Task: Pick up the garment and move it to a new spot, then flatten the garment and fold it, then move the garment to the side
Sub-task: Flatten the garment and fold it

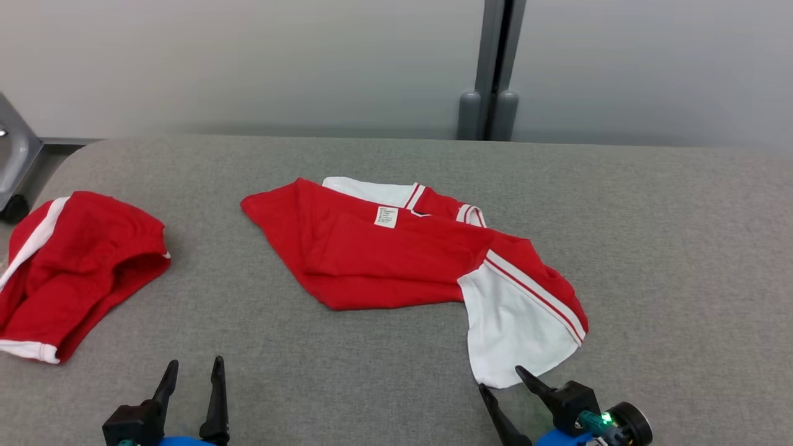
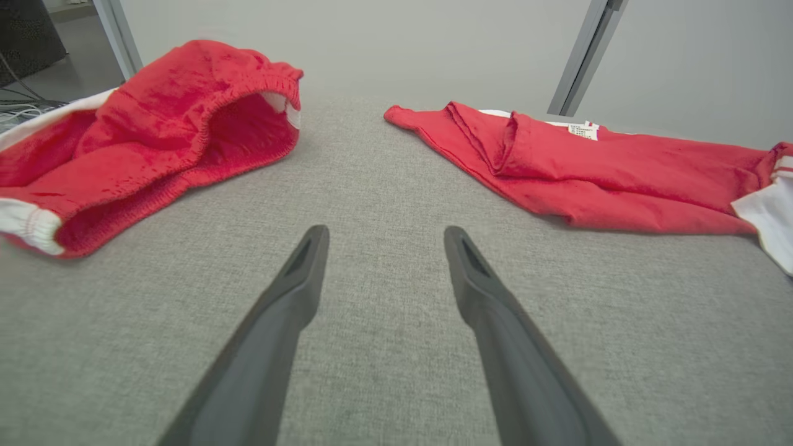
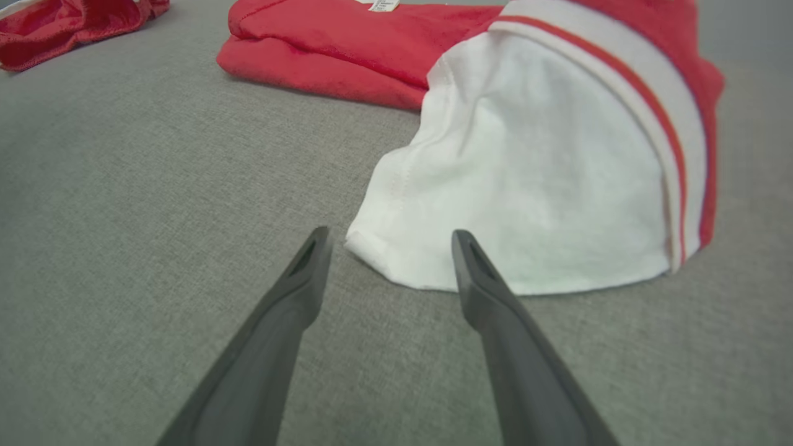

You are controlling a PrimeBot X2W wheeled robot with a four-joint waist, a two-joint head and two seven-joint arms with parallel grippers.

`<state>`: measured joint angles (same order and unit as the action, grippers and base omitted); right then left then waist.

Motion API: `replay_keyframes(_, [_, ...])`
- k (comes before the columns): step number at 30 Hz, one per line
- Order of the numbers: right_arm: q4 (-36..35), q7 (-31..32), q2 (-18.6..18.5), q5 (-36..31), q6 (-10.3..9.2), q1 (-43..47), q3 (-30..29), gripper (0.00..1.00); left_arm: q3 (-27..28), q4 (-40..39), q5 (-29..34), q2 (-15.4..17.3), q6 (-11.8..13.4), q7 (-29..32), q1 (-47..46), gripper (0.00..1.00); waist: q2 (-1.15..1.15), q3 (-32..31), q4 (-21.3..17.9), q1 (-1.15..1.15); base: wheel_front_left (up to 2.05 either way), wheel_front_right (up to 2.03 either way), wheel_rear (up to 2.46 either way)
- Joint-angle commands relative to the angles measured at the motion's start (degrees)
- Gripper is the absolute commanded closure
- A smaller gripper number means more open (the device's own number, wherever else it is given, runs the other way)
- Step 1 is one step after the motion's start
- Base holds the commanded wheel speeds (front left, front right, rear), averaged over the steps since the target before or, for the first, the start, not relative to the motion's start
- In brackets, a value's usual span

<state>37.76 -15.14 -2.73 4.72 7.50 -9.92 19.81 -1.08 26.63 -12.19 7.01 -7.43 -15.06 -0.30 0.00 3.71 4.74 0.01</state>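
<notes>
A striped collar (image 1: pixel 473 215) shows from behind the red fold. The red fold will move back and show more of the collar when I pull the white sleeve (image 1: pixel 516 323).
A red and white garment (image 1: pixel 396 257) lies crumpled in the middle of the grey table, a white label showing on its red part and a white sleeve (image 1: pixel 511 322) reaching toward me. My right gripper (image 1: pixel 502 379) is open at the lower right, its fingertips just short of that sleeve's hem (image 3: pixel 396 263). My left gripper (image 1: pixel 193 367) is open at the lower left over bare table, with nothing between its fingers (image 2: pixel 297 272). In the left wrist view the garment (image 2: pixel 588 173) lies ahead to the right.
Red shorts with white trim (image 1: pixel 68 266) lie at the table's left edge, also in the left wrist view (image 2: pixel 142 136). The grey fabric table (image 1: pixel 650 248) ends at a pale wall with a grey post (image 1: pixel 492 68). A grey wheeled base (image 1: pixel 15 161) stands far left.
</notes>
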Motion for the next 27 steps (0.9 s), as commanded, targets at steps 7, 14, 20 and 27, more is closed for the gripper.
replay_keyframes(7, [6.46, 0.0, -0.29, -1.58, -0.01, -4.24, 0.84, 0.03, -0.68, 0.18, -2.02, 1.82, -0.07, -0.17, -1.54, 0.0, 0.0, 2.93, 3.07, -0.01, 0.0, 0.0, 0.0])
replay_keyframes(14, [8.59, 0.12, -0.3, -3.73, -0.01, -5.51, -0.71, 1.0, -0.77, -0.09, -2.8, 2.21, -0.08, -0.17, -2.21, 0.0, 0.0, 3.8, 1.81, -0.01, 0.0, 0.0, 0.0])
replay_keyframes(20, [2.23, -0.01, -0.29, -9.62, -0.01, -2.16, -10.36, 1.0, -0.53, -0.68, -2.98, 1.82, -0.08, -0.16, -1.92, 0.0, 0.0, 3.24, -1.34, -0.01, 0.0, 0.0, 0.0])
replay_keyframes(27, [-6.25, -0.02, -0.3, -17.01, -0.01, 3.82, -23.37, 1.0, -1.15, -1.53, -2.79, 1.28, -0.08, -0.16, -2.35, 0.0, 0.0, 2.88, -5.65, -0.01, 0.0, 0.0, 0.0])
